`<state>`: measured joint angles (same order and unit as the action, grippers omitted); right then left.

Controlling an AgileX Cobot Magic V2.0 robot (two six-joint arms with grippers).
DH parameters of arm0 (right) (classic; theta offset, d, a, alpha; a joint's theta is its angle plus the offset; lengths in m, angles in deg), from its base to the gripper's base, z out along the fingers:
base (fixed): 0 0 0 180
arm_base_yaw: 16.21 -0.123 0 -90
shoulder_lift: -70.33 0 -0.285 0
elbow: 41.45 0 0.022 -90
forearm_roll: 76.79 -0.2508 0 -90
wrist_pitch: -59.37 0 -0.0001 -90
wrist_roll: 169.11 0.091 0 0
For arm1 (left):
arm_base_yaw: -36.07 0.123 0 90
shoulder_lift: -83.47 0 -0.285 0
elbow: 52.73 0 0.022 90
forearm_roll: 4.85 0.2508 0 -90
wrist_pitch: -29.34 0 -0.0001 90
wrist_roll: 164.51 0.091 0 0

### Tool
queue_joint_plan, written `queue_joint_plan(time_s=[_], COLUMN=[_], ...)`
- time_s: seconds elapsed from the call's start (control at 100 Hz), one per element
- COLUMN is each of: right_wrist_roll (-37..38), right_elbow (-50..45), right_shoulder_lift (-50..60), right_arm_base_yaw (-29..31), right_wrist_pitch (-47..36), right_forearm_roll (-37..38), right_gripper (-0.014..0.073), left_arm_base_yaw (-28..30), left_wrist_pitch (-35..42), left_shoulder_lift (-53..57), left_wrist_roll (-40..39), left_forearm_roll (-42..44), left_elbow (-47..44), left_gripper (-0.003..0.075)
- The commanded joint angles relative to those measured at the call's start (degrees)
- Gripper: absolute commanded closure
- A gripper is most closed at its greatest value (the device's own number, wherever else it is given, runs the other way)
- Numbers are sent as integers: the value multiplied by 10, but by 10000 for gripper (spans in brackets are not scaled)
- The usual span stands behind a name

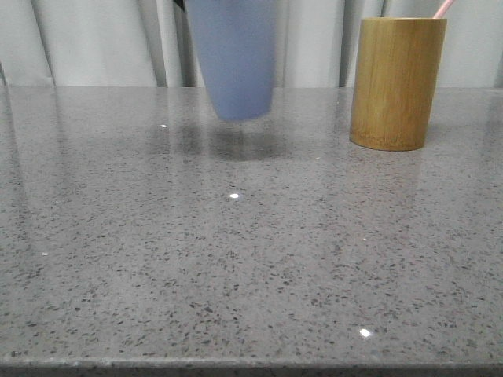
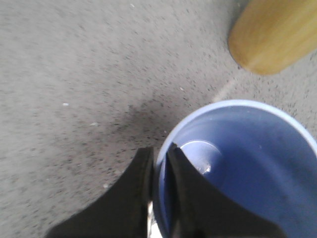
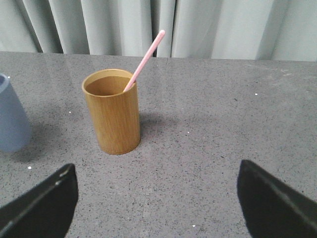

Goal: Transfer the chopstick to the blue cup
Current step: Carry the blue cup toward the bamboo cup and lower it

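The robot's left gripper should go on lowering the blue cup [image 1: 239,75], which hangs base down over clear stone [image 1: 265,159] next to the bamboo holder, until the cup's base stands flat, and then let go.
The blue cup [image 1: 233,55] hangs just above the table at the back centre, its shadow under it. My left gripper [image 2: 162,154] is shut on its rim, one finger inside and one outside; the cup [image 2: 247,163] is empty. One pale pink chopstick [image 3: 144,60] leans out of the tan bamboo holder [image 3: 112,111], which stands at the back right [image 1: 397,82]; only a short piece of the chopstick just above the rim [image 1: 444,8] shows in the front view. My right gripper [image 3: 156,196] is open and empty, out of sight in the front view. The blue cup's side shows in the right wrist view [image 3: 11,119].
The grey speckled stone table [image 1: 236,259] runs to a front edge at the bottom of the front view. Pale curtains [image 3: 208,27] hang behind the table's far edge. The bamboo holder's base shows in the left wrist view [image 2: 270,37], beside the cup.
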<state>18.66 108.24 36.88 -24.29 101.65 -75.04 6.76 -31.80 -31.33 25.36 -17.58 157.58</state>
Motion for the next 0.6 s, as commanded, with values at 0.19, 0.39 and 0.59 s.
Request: queue_joint_plan(time_s=[0.19,0.39,0.59], right_wrist_roll=[-3,-3,-3], right_elbow=[18,18,18], right_shoulder_lift=[-9,-9,-9], right_arm_base_yaw=[2,2,2], right_wrist_pitch=[-41,-41,-41], right_forearm_roll=[3,3,3], right_gripper=[-52,-52,-52], left_arm_base_yaw=[-30,-31,-31], left_wrist_pitch=[34,34,33], left_shoulder_lift=[-13,-14,-14], left_wrist_roll=[-7,-7,-7], left_forearm_roll=[7,6,4], left_elbow=[23,23,23], left_gripper=[739,739,689])
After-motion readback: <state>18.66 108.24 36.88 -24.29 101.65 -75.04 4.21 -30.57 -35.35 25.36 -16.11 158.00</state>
